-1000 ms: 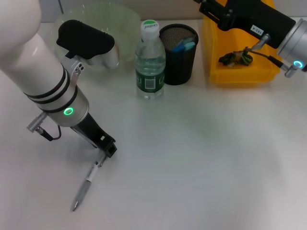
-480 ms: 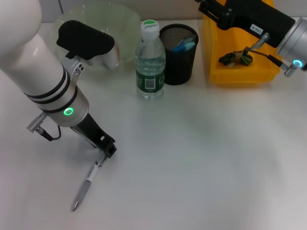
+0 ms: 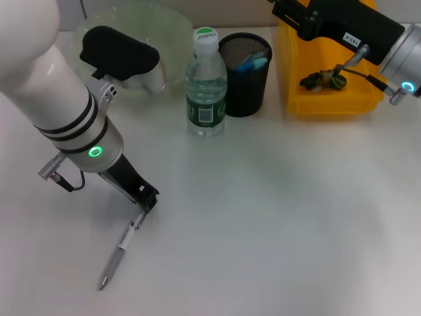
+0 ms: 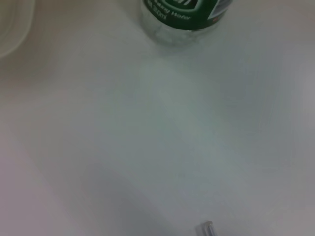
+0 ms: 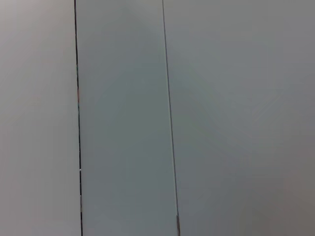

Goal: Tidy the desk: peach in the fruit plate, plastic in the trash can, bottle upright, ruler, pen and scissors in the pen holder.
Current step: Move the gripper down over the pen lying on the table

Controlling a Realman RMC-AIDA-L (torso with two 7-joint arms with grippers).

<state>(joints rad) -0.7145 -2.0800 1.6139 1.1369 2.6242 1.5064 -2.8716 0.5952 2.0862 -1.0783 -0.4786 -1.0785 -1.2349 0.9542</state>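
The very tip of the pen's upper end (image 4: pixel 208 228) is at my left gripper, so next I open, move down to the pen's clip (image 3: pixel 137 221) and close there before lifting.
The pen (image 3: pixel 118 253) lies flat on the desk (image 3: pixel 276 224) at the front left, and its end also shows in the left wrist view (image 4: pixel 207 229). My left gripper (image 3: pixel 146 201) is just above the pen's upper end. The bottle (image 3: pixel 206 82) stands upright beside the pen holder (image 3: pixel 245 79), its base showing in the left wrist view (image 4: pixel 183 19). The scissors (image 3: pixel 253 63) stick up inside the holder. Crumpled plastic (image 3: pixel 323 80) lies in the trash can (image 3: pixel 329 102). My right gripper (image 3: pixel 289 13) hangs above the can's back. The fruit plate (image 3: pixel 164 29) sits behind my left arm. Peach and ruler are hidden.
My bulky left arm (image 3: pixel 59 99) covers much of the back left of the desk and part of the plate. The right wrist view shows only a pale wall (image 5: pixel 197 118).
My left gripper has edged slightly up and back from the pen's end. The pen and everything else stay where they were.
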